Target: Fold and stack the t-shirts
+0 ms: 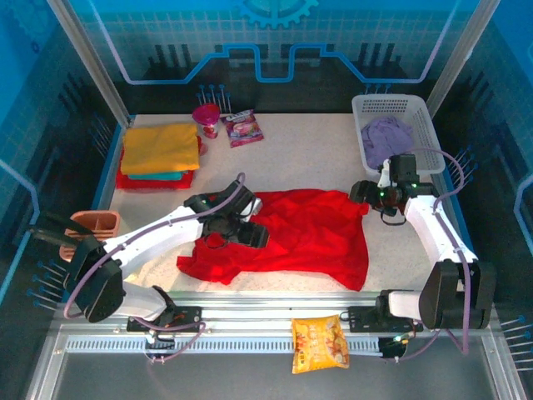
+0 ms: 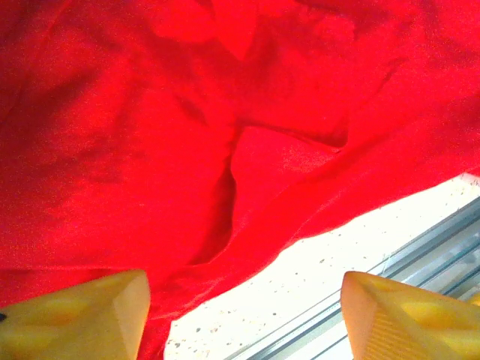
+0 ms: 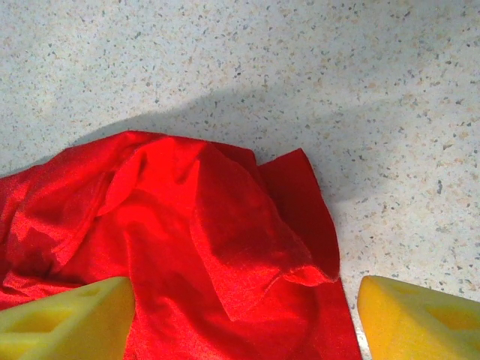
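Loose folds point(image 2: 289, 135) run in waves across the red t-shirt, so its back edge point(image 1: 308, 192) will pull tight while the front hem stays in place when I pull the shirt's corner.
A bright red t-shirt point(image 1: 300, 237) lies crumpled across the middle of the table. My left gripper point(image 1: 246, 234) hovers over its left part; in the left wrist view it point(image 2: 244, 319) is open above the red cloth point(image 2: 187, 127) near its front hem, holding nothing. My right gripper point(image 1: 361, 193) sits at the shirt's back right corner; in the right wrist view it point(image 3: 244, 319) is open, with a folded-over corner of the red shirt point(image 3: 202, 240) between the fingers point(image 3: 420, 315). At back left is a folded stack: mustard yellow shirt point(image 1: 158, 145) over teal point(image 1: 155, 176) over red point(image 1: 141, 183). A lilac shirt point(image 1: 386, 133) lies in the basket.
The white lattice basket point(image 1: 418, 112) stands at the back right. A pink cup point(image 1: 206, 119) and a pink packet point(image 1: 243, 127) sit at the back. An orange holder point(image 1: 94, 222) is at the left edge. An orange-yellow snack bag point(image 1: 319, 342) lies on the front rail.
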`<action>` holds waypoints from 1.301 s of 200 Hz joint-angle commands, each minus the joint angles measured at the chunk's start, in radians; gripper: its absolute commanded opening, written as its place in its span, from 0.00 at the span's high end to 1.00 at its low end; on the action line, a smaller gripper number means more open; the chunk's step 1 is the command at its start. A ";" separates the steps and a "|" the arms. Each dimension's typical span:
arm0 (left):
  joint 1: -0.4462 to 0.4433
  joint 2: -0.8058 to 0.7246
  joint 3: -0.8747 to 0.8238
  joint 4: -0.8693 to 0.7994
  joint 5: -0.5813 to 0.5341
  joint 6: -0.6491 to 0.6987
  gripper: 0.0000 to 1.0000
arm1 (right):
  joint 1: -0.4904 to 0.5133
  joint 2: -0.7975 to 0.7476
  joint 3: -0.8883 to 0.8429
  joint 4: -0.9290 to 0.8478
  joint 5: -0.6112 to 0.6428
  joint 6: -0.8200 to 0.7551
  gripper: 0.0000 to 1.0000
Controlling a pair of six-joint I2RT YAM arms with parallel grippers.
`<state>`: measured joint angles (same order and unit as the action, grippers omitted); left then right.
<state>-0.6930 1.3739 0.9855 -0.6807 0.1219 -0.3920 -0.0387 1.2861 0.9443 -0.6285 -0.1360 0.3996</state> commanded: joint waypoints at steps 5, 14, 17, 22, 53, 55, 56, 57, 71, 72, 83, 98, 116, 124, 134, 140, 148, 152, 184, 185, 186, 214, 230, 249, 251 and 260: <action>0.031 -0.078 -0.021 0.012 0.010 -0.008 0.27 | 0.007 0.009 0.026 -0.013 -0.015 -0.007 0.22; 0.031 -0.081 -0.034 0.032 0.025 -0.022 0.30 | 0.008 0.007 0.024 -0.010 -0.018 -0.006 0.22; 0.031 -0.080 -0.039 0.038 0.029 -0.028 0.31 | 0.010 0.007 0.024 -0.009 -0.020 -0.006 0.22; 0.031 -0.077 -0.051 0.050 0.039 -0.044 0.33 | 0.011 0.008 0.023 -0.008 -0.020 -0.006 0.22; 0.019 -0.023 -0.158 0.267 0.180 -0.201 0.44 | 0.017 0.015 0.033 -0.007 -0.034 -0.011 0.22; 0.016 -0.018 -0.163 0.279 0.184 -0.205 0.44 | 0.017 0.016 0.034 -0.008 -0.035 -0.012 0.22; 0.015 -0.015 -0.164 0.284 0.184 -0.207 0.44 | 0.017 0.016 0.035 -0.008 -0.035 -0.013 0.22; 0.012 -0.013 -0.164 0.287 0.185 -0.209 0.44 | 0.018 0.017 0.036 -0.008 -0.036 -0.014 0.22; -0.005 0.033 -0.163 0.344 0.183 -0.195 0.45 | 0.020 0.018 0.040 -0.013 -0.039 -0.018 0.23; -0.005 0.037 -0.162 0.346 0.182 -0.191 0.45 | 0.021 0.018 0.040 -0.013 -0.039 -0.018 0.23; -0.007 0.077 -0.139 0.354 0.173 -0.154 0.45 | 0.020 0.015 0.039 -0.010 -0.040 -0.023 0.23; -0.007 0.126 -0.096 0.334 0.121 -0.092 0.47 | 0.020 0.014 0.038 -0.013 -0.042 -0.031 0.23; -0.007 0.187 -0.042 0.326 0.097 -0.013 0.49 | 0.021 0.010 0.040 -0.018 -0.045 -0.040 0.23; -0.007 0.220 -0.015 0.313 0.095 0.015 0.50 | 0.021 0.008 0.041 -0.020 -0.043 -0.042 0.23; -0.007 0.261 0.020 0.289 0.102 0.046 0.53 | 0.020 0.006 0.040 -0.024 -0.039 -0.044 0.23; -0.008 0.285 0.038 0.277 0.107 0.063 0.54 | 0.019 0.003 0.040 -0.025 -0.039 -0.044 0.23; -0.009 0.307 0.053 0.272 0.116 0.082 0.56 | 0.019 0.001 0.040 -0.025 -0.038 -0.044 0.23; -0.008 0.313 0.056 0.271 0.116 0.087 0.57 | 0.019 0.000 0.040 -0.025 -0.039 -0.044 0.23; -0.008 0.327 0.052 0.243 0.068 0.124 0.62 | 0.018 -0.002 0.047 -0.032 -0.040 -0.048 0.23; -0.009 0.327 0.051 0.242 0.064 0.125 0.62 | 0.018 -0.002 0.048 -0.032 -0.041 -0.048 0.23; -0.008 0.327 0.050 0.240 0.060 0.127 0.62 | 0.018 -0.003 0.047 -0.031 -0.042 -0.048 0.23; -0.007 0.302 0.028 0.234 -0.002 0.151 0.58 | 0.017 0.003 0.045 -0.025 -0.051 -0.049 0.23; -0.005 0.303 0.030 0.236 0.010 0.156 0.55 | 0.019 0.008 0.045 -0.025 -0.056 -0.048 0.23; -0.005 0.329 0.029 0.254 0.037 0.163 0.55 | 0.017 0.003 0.042 -0.025 -0.052 -0.050 0.23; -0.005 0.332 0.030 0.256 0.042 0.164 0.55 | 0.017 0.002 0.042 -0.025 -0.052 -0.050 0.23; -0.005 0.347 0.032 0.261 0.063 0.168 0.55 | 0.017 0.000 0.040 -0.025 -0.050 -0.052 0.23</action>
<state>-0.6983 1.6917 1.0237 -0.4171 0.1539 -0.2607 -0.0311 1.2987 0.9577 -0.6365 -0.1669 0.3649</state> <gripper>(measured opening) 0.452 0.772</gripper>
